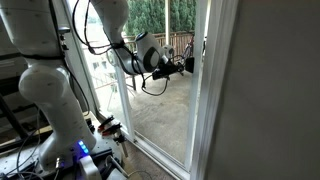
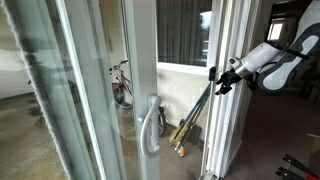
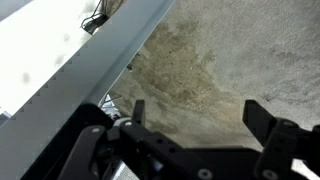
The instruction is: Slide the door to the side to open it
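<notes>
The black handle on the white frame is outside the gripper's open fingers, so the robot should lift the gripper and move one finger across the handle (image 2: 212,73) before it slides the door.
The door is a tall clear glass panel (image 1: 165,105) in a slim white frame (image 1: 201,110). In an exterior view its white upright (image 2: 222,125) stands at the right. My gripper (image 1: 187,66) reaches across the glass and sits close to the frame's upright, about mid-height. From the opposite side the gripper (image 2: 213,79) is at that upright's edge. The wrist view shows the gripper (image 3: 200,115) open, its two dark fingers (image 3: 262,118) wide apart with nothing between them. The white frame (image 3: 90,80) runs diagonally on the left. I cannot tell whether a finger touches the frame.
A second white frame with a curved handle (image 2: 150,125) stands beside the glass. Long-handled tools (image 2: 190,122) lean near the door's foot and a bicycle (image 2: 122,85) stands behind. My white arm (image 1: 50,90) and its base fill the left, and a grey wall (image 1: 270,90) is on the right.
</notes>
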### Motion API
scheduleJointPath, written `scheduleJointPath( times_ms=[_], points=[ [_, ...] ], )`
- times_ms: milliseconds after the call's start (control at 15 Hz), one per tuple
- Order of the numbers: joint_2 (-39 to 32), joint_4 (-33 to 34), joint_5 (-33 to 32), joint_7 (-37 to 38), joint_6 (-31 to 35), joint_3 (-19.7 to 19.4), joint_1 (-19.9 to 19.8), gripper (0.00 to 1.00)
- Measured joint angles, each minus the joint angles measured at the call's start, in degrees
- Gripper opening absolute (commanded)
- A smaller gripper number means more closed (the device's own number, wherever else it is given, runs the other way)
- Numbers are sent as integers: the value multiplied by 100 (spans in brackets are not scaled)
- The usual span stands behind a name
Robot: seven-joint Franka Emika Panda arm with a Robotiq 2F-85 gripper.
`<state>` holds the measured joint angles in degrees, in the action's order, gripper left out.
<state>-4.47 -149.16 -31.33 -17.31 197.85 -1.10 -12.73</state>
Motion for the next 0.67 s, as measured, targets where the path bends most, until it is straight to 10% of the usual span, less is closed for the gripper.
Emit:
scheduleJointPath(
  times_ms=[667],
  points=[
    [509, 161, -11, 552, 0, 19, -58, 100]
  ],
)
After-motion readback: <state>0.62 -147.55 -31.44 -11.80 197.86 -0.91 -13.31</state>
